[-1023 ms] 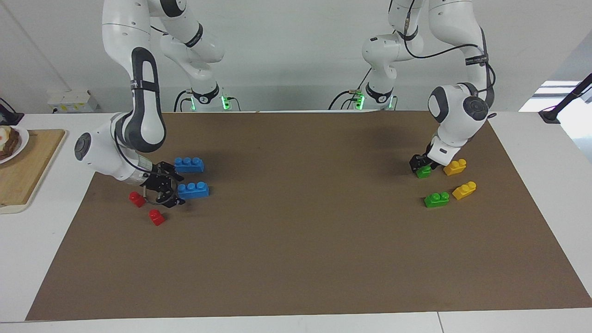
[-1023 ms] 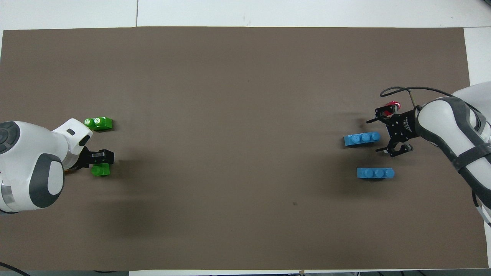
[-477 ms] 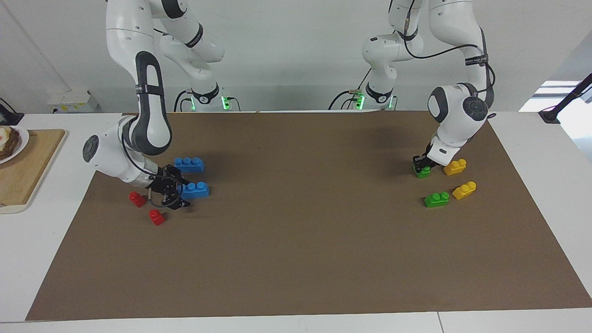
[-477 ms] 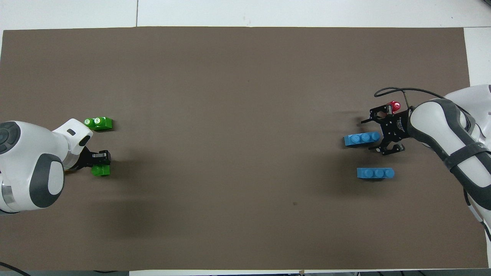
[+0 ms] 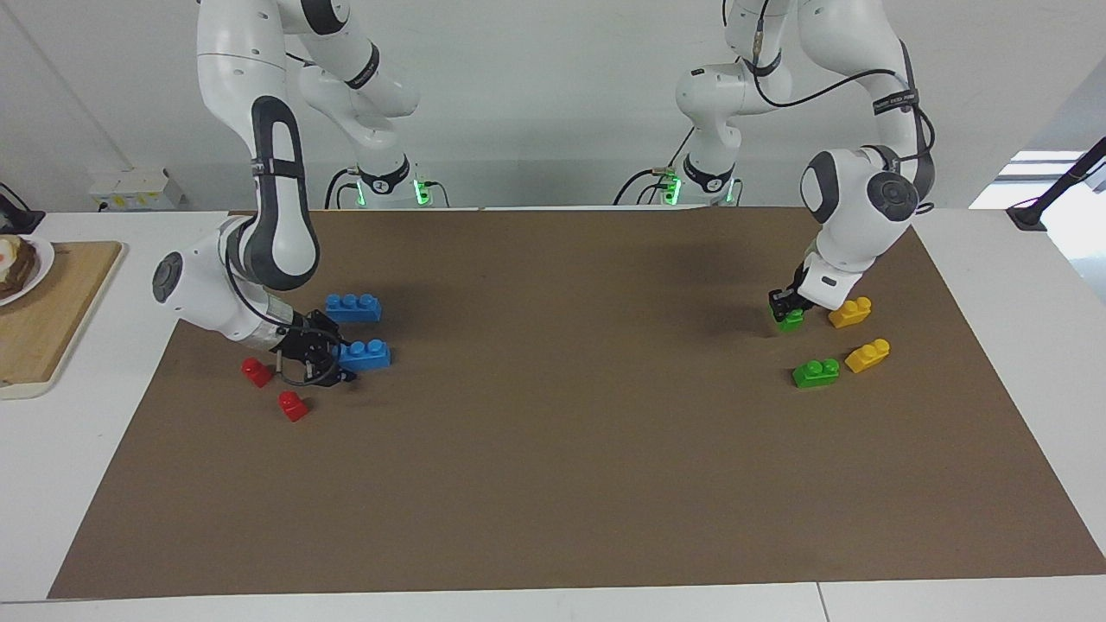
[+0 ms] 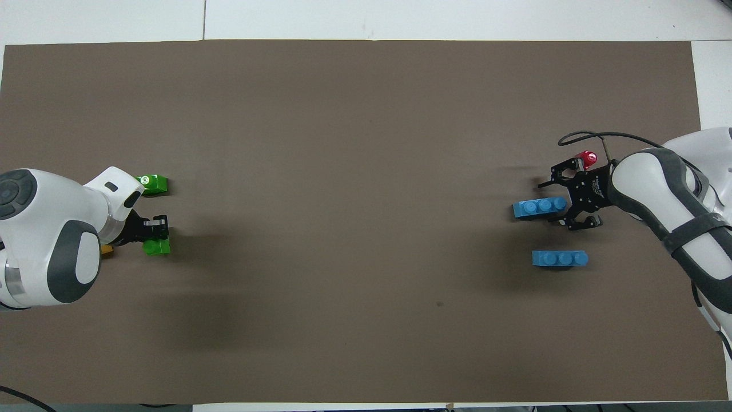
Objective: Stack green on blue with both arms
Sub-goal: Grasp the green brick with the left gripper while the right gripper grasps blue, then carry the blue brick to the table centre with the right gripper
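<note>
My right gripper's fingers are on both sides of only the blue brick's end (image 6: 560, 205). The green brick will therefore cover just the free studs (image 6: 532, 208) when I push the bricks together.
My left gripper (image 5: 785, 304) is shut on a small green brick (image 5: 791, 319) at the left arm's end of the brown mat; in the overhead view the gripper (image 6: 154, 232) is over that brick (image 6: 156, 247). A second green brick (image 5: 816, 372) lies farther from the robots, partly covered by the arm in the overhead view (image 6: 154, 183). My right gripper (image 5: 331, 359) is open, low at the mat, with its fingers on either side of one end of a blue three-stud brick (image 5: 366, 352); it shows the same way in the overhead view (image 6: 556, 201), blue brick (image 6: 537, 207). The other blue brick (image 5: 352, 307) lies nearer the robots.
Two yellow bricks (image 5: 850, 312) (image 5: 867, 354) lie beside the green ones. Two red one-stud bricks (image 5: 257, 371) (image 5: 293, 405) lie close to my right gripper. A wooden board (image 5: 52, 302) with a plate stands off the mat at the right arm's end.
My left gripper has closed on the green brick and shifted it slightly. My right gripper has moved down at the blue brick, so its open fingers now straddle the brick's end.
</note>
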Tool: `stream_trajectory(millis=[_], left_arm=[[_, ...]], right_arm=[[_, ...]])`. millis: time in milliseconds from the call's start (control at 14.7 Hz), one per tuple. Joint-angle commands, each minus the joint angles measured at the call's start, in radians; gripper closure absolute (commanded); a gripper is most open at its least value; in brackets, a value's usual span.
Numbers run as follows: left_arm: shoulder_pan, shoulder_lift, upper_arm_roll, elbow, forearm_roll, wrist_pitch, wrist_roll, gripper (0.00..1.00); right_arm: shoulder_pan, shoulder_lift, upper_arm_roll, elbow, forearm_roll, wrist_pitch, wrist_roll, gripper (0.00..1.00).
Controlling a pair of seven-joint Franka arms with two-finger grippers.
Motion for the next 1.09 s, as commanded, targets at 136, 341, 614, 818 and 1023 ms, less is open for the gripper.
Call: stream_trajectory(millis=[136,341,614,818,1023], left_arm=[[0.000,-0.035,0.008,0.045,0.005,-0.135,-0.061,1.00],[-0.010,-0.034,0.007,0.070,-0.001,-0.143,-0.194,1.00],[-0.007,-0.032,0.007,0.079,-0.048,-0.151,-0.297,1.00],[-0.012,-0.028,0.007,0.095,-0.055,-0.151,-0.351,1.00],[-0.015,-0.025,0.004,0.095,-0.082,-0.143,-0.458,1.00]], right_arm=[[-0.013,-0.004,0.005,-0.018,0.051,0.018,-0.043,0.98],[-0.013,-0.002,0.006,-0.013,0.054,0.017,-0.043,1.00],[0.024,-0.001,0.008,0.057,0.133,-0.016,-0.003,1.00],[0.114,-0.015,0.008,0.126,0.137,-0.019,0.133,1.00],[0.240,-0.024,0.008,0.171,0.137,-0.010,0.294,1.00]])
